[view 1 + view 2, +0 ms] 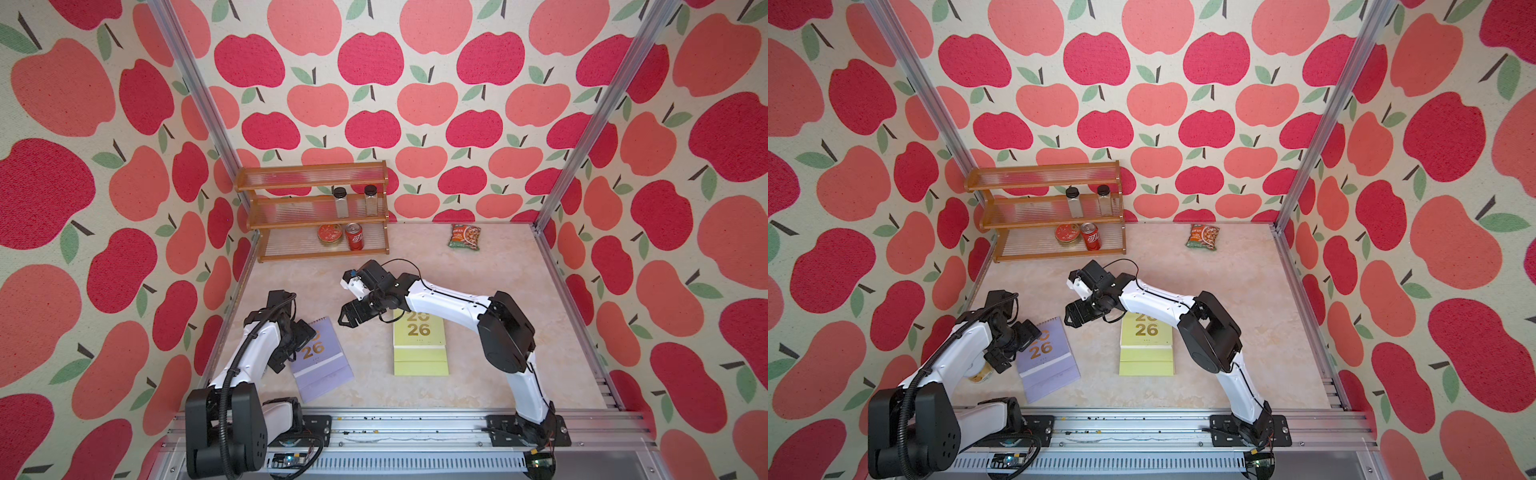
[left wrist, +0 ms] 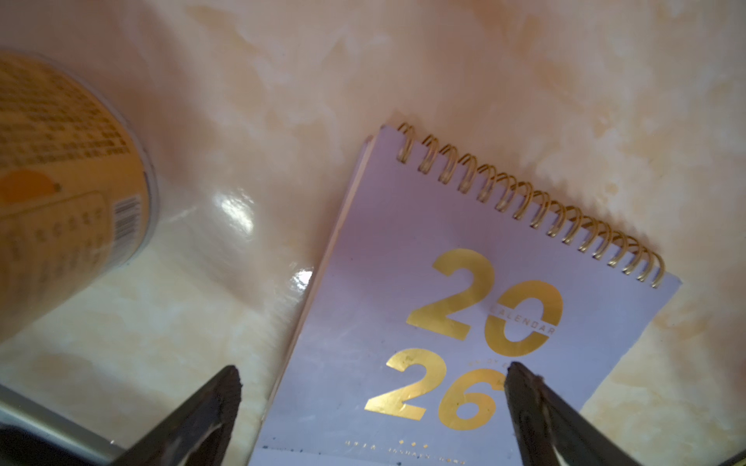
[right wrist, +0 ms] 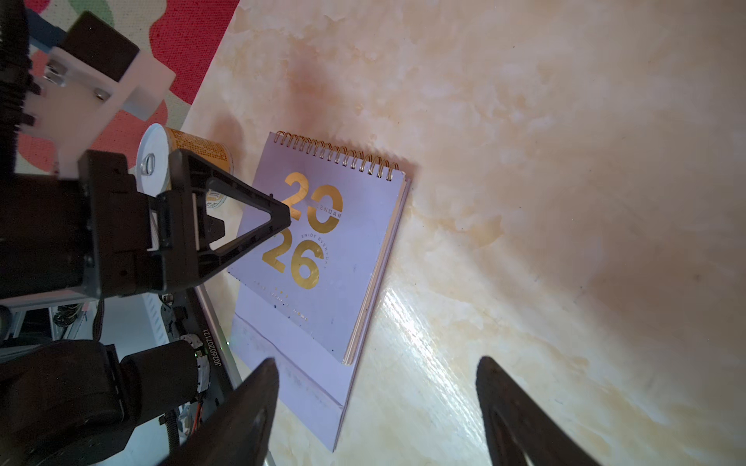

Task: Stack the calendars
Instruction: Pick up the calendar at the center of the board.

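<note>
The lilac calendar's edge [image 3: 379, 287] toward the yellow-green calendar runs between the right gripper's open fingers, so the robot should keep lowering them until they straddle it [image 1: 336, 335], then close them.
A lilac calendar [image 1: 322, 365] with gold numerals lies flat at the front left of the table, its gold spiral toward the back. My left gripper [image 1: 291, 351] hovers open over the calendar's left edge. In the left wrist view the left gripper [image 2: 372, 373] has one finger over the table and the other over the cover [image 2: 403, 242]. A yellow-green calendar [image 1: 419, 345] lies flat at the centre, its top under my right arm. My right gripper [image 1: 344, 319] hangs open and holds nothing above the bare table between the two calendars. The right wrist view shows the right gripper [image 3: 377, 363] near the lilac calendar's [image 3: 347, 242] lower corner.
An orange-labelled can [image 3: 193, 157] stands just left of the lilac calendar, under my left arm. A wooden shelf [image 1: 316, 212] at the back left holds two jars, a tin and a red can. A red-orange snack packet [image 1: 464, 237] lies at the back right.
</note>
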`<state>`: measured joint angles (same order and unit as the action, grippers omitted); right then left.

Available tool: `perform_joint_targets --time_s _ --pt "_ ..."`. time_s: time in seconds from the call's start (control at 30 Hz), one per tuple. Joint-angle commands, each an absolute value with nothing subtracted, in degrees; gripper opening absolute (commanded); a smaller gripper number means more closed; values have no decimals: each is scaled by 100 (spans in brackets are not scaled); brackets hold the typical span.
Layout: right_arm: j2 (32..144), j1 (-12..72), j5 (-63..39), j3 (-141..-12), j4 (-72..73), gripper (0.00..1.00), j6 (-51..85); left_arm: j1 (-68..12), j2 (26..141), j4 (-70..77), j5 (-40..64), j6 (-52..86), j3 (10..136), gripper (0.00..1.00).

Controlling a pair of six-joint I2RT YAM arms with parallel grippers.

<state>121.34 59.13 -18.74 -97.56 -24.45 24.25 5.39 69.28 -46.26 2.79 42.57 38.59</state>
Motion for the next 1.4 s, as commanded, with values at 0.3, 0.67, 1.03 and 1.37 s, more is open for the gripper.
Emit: perform_joint_targets --time_s 0.3,0.67,1.03,1.37 --pt "12702 5867 -2391 -10092 -2486 79 2759 492 7357 -3804 805 4410 3663 100" --pt "13233 5862 -2883 -10465 -2760 75 3071 497 7391 -2921 1629 4745 3404 99" --pt "13447 5845 -3021 -10619 -2832 73 3315 319 7688 -2166 2069 4921 3313 99" --pt "13258 5818 -3216 -10477 -2239 71 3674 105 8112 -1633 2314 4944 3332 100"
